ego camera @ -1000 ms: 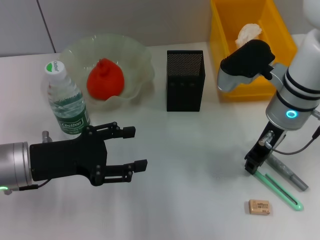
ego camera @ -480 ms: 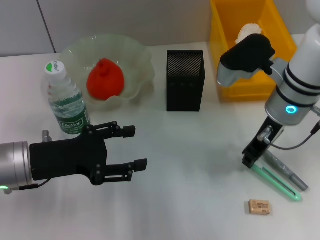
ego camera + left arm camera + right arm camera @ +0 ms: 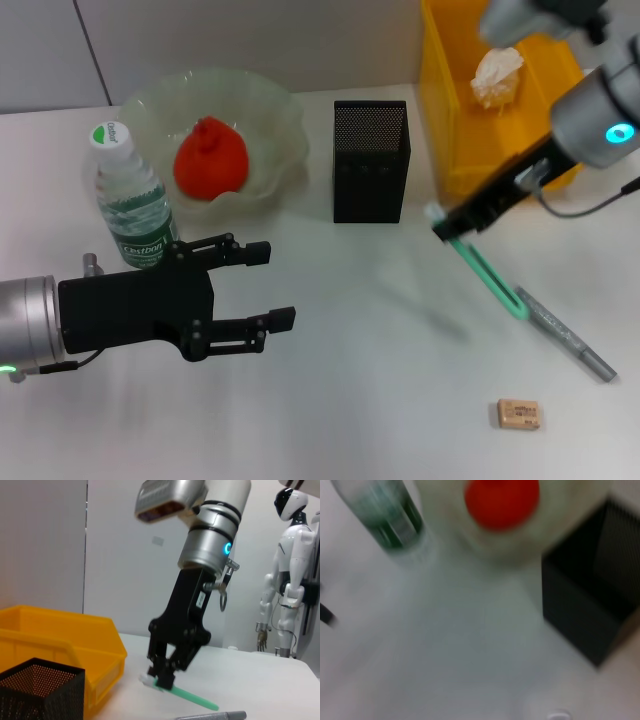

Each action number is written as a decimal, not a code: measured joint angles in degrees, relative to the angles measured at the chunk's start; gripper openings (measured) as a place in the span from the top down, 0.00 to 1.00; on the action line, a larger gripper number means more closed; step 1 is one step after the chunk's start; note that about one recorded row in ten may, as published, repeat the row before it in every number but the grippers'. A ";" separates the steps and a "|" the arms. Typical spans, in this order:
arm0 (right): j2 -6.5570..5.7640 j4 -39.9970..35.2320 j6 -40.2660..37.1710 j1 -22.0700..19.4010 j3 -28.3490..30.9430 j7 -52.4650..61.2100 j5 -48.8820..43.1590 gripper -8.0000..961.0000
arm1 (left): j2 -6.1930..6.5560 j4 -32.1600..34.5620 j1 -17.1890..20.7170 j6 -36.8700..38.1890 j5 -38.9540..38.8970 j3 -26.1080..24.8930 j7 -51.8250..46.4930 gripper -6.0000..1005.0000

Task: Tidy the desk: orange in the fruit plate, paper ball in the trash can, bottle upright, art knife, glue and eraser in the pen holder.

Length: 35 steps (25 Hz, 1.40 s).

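The art knife's long green end (image 3: 508, 295) is free to go into the open pen holder (image 3: 370, 126), so the robot's right gripper should keep lifting the knife upright and let it go inside.
My right gripper (image 3: 452, 227) is shut on one end of the slim green art knife (image 3: 492, 275) and holds it tilted above the table, to the right of the black mesh pen holder (image 3: 370, 160). The left wrist view shows this grip (image 3: 162, 672) on the knife (image 3: 187, 696). A grey pen-shaped glue stick (image 3: 565, 333) and the tan eraser (image 3: 519, 414) lie on the table at the front right. The orange (image 3: 210, 158) sits in the fruit plate (image 3: 150, 100). The bottle (image 3: 132, 200) stands upright. The paper ball (image 3: 497, 76) lies in the yellow trash can (image 3: 450, 120). My left gripper (image 3: 270, 285) is open and empty at the front left.
The trash can stands close behind the right arm, and the pen holder is between it and the fruit plate. A white humanoid figure (image 3: 290, 580) stands far off in the left wrist view. The right wrist view shows the orange (image 3: 501, 502), bottle (image 3: 385, 515) and pen holder (image 3: 595, 600), blurred.
My right gripper has lifted the green art knife off the table and carried it back and left toward the pen holder. The left arm has barely moved.
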 joint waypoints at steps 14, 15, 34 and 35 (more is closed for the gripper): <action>-0.42 4.50 4.32 -9.22 18.98 -27.34 32.48 0.76 | -0.09 -0.19 0.37 0.18 -0.97 0.32 0.00 0.20; -0.45 5.63 4.53 -9.36 20.02 -28.96 34.04 0.76 | -0.09 -0.19 0.37 0.18 -0.98 0.32 0.00 0.20; -0.64 29.47 19.77 -5.11 26.62 -53.27 50.26 0.73 | -0.22 -1.49 0.53 -0.18 -1.06 0.32 2.18 0.20; -0.62 30.61 20.21 -4.68 26.60 -54.17 50.27 0.73 | -0.26 -1.78 0.57 -0.20 -1.07 0.32 2.26 0.20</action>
